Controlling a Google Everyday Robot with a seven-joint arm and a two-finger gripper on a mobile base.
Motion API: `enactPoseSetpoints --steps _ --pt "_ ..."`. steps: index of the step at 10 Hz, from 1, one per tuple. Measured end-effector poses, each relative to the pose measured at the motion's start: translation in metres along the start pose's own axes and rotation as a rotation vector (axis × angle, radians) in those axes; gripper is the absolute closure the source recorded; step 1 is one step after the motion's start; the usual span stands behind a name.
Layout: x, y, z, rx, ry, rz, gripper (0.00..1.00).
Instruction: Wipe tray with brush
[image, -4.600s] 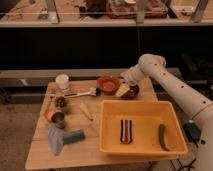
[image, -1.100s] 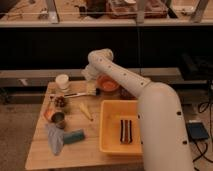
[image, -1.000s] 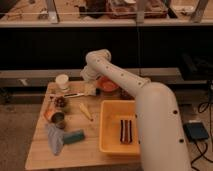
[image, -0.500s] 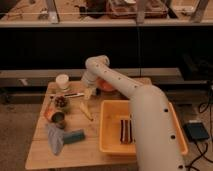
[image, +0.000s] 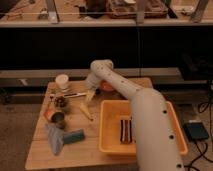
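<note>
The dark striped block (image: 126, 130) will move and turn when the robot wipes with the brush, because the block has the tray's open bottom around it (image: 112, 120).
The tray (image: 107, 131) is a large yellow-orange bin on the right half of the wooden table, with a dark striped block (image: 126, 131) lying inside. The brush (image: 71, 94) lies flat behind the bowls at the table's back left, its thin handle running left to right. My gripper (image: 90, 96) hangs at the end of the pale arm, fingers pointing down and open just at the brush's right end, left of the tray's far corner. Nothing is between the fingers. The arm covers part of the tray's right side.
A white cup (image: 62, 81) stands at the back left. A bowl with dark contents (image: 61, 101) and a can (image: 57, 118) sit in front of the brush. A yellow stick-shaped object (image: 86, 111), a teal block (image: 75, 136) and a grey cloth (image: 54, 141) lie nearby. A red bowl (image: 107, 86) is behind the arm.
The arm has swung from the table's right side to the back left, and the gripper has come down and left toward the brush's right end. The objects have not moved.
</note>
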Motion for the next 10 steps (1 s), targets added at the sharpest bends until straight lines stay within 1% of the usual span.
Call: enactPoseSetpoints --steps 2,5,8,9,10 --pt "0.005 -0.001 0.007 0.000 0.012 0.016 0.20" --pt "0.031 -0.007 0.008 0.012 0.056 0.045 0.20" --pt "0.050 -0.010 0.011 0.009 0.086 0.072 0.20" --pt "0.054 -0.010 0.012 0.006 0.094 0.080 0.21" --pt "0.056 -0.011 0.013 0.005 0.096 0.084 0.26"
